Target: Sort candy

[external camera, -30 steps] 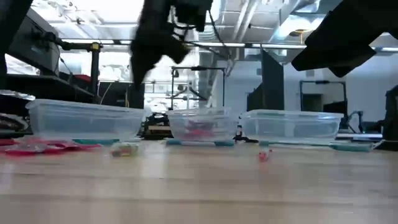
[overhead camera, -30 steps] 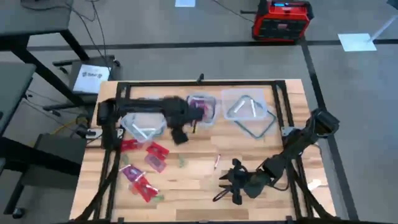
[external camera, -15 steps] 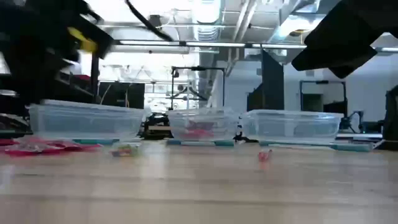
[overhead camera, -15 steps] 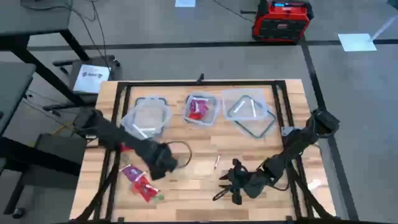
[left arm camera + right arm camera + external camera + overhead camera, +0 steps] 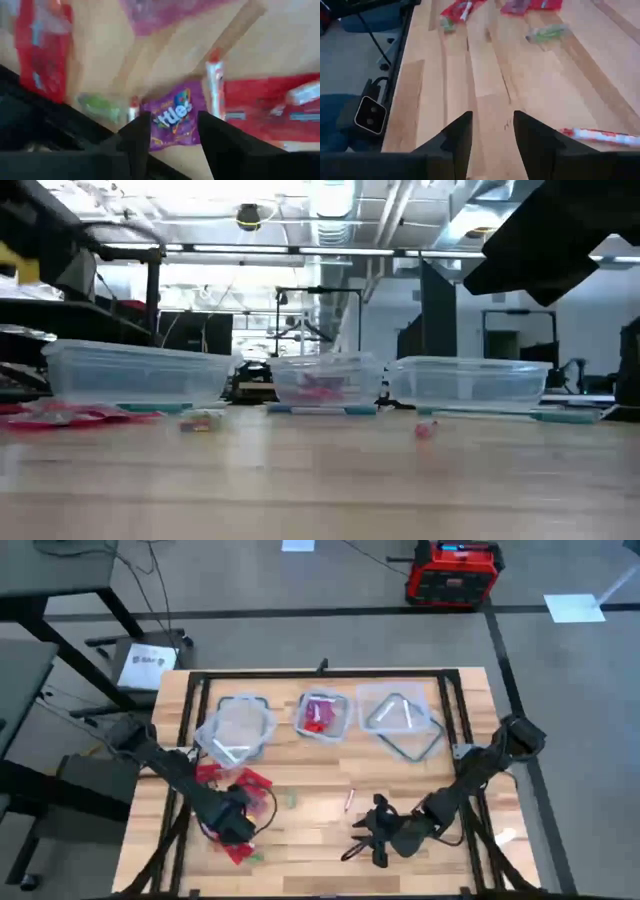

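My left gripper's open fingers have the purple packet (image 5: pixel 175 116) centred in the gap between them, so I should keep going down until they can close on the packet's middle.
Loose candy lies at the table's near left: red packets (image 5: pixel 255 780), a green piece (image 5: pixel 290 800) and a thin red stick (image 5: pixel 348 800). My left gripper (image 5: pixel 232 825) hangs over this pile, pointing down and open. In the left wrist view its fingers (image 5: pixel 172 125) stand on either side of a purple packet (image 5: pixel 175 117) that lies flat on the wood, without touching it. Red packets (image 5: pixel 270 107) lie beside it. My right gripper (image 5: pixel 365 840) waits open near the front middle, with bare wood between its fingers (image 5: pixel 491 117).
Three clear tubs stand in a row at the back: the left one (image 5: pixel 237 727), the middle one (image 5: pixel 322 712) with red candy inside, and the right one (image 5: pixel 400 718). A red-white stick (image 5: pixel 600 135) lies just ahead of my right gripper. Black frame bars run along the table's edges.
My left gripper has swung from over the middle tub toward the table's near left, come down over the candy pile and rolled at the wrist. It has stayed open. The middle tub and its red candy now show uncovered.
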Controlling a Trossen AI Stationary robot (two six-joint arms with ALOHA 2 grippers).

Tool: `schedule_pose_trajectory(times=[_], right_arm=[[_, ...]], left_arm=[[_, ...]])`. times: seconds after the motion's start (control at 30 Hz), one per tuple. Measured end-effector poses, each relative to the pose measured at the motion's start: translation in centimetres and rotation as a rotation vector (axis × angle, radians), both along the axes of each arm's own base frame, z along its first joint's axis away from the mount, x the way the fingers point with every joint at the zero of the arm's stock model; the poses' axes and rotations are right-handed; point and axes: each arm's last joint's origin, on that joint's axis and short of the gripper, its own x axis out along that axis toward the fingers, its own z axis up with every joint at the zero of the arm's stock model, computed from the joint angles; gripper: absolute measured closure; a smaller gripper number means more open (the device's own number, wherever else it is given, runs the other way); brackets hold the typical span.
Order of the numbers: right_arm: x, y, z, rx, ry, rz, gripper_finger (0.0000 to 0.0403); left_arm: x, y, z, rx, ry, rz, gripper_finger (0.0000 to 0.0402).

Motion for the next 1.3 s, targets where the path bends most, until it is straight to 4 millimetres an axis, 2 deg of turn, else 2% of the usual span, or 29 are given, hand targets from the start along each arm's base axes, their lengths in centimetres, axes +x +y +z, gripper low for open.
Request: schedule_pose_trajectory(times=[0.23, 0.37, 0.47, 0.57, 0.7, 0.87, 1.07, 1.17, 1.3], right_arm=[[0.0, 0.0, 0.0, 0.0, 0.0, 0.001, 0.0271], [0.0, 0.0, 0.0, 0.0, 0.0, 0.001, 0.0271], [0.0, 0.0, 0.0, 0.0, 0.0, 0.001, 0.0271], [0.0, 0.0, 0.0, 0.0, 0.0, 0.001, 0.0271], [0.0, 0.0, 0.0, 0.0, 0.001, 0.001, 0.0271], [0.0, 0.0, 0.0, -0.001, 0.001, 0.0, 0.0271], [0.1, -0.2, 0.0, -0.002, 0.0, -0.009, 0.0271], [0.1, -0.2, 0.0, -0.003, -0.001, -0.01, 0.0271], [0.1, -0.2, 0.0, -0.003, -0.001, -0.009, 0.0271]], left_arm=[[-1.0, 0.4, -2.9, -0.113, 0.033, -0.048, 0.0253], [-1.9, 0.9, -5.0, -0.157, 0.007, -0.001, 0.0253], [-2.4, 1.2, -5.8, -0.178, 0.006, 0.043, 0.0257], [-2.6, 1.3, -5.9, -0.169, 0.027, 0.045, 0.0292], [-2.2, 1.6, -5.7, -0.139, 0.04, 0.032, 0.038], [0.1, 1.0, -3.7, -0.11, -0.065, 0.001, 0.0387], [4.9, 0.5, 1.4, -0.12, -0.3, -0.113, 0.0392], [7.4, 1.5, 4.2, -0.027, -0.459, -0.172, 0.0392], [10.2, 4.2, 7.1, 0.198, -0.615, -0.232, 0.0392]])
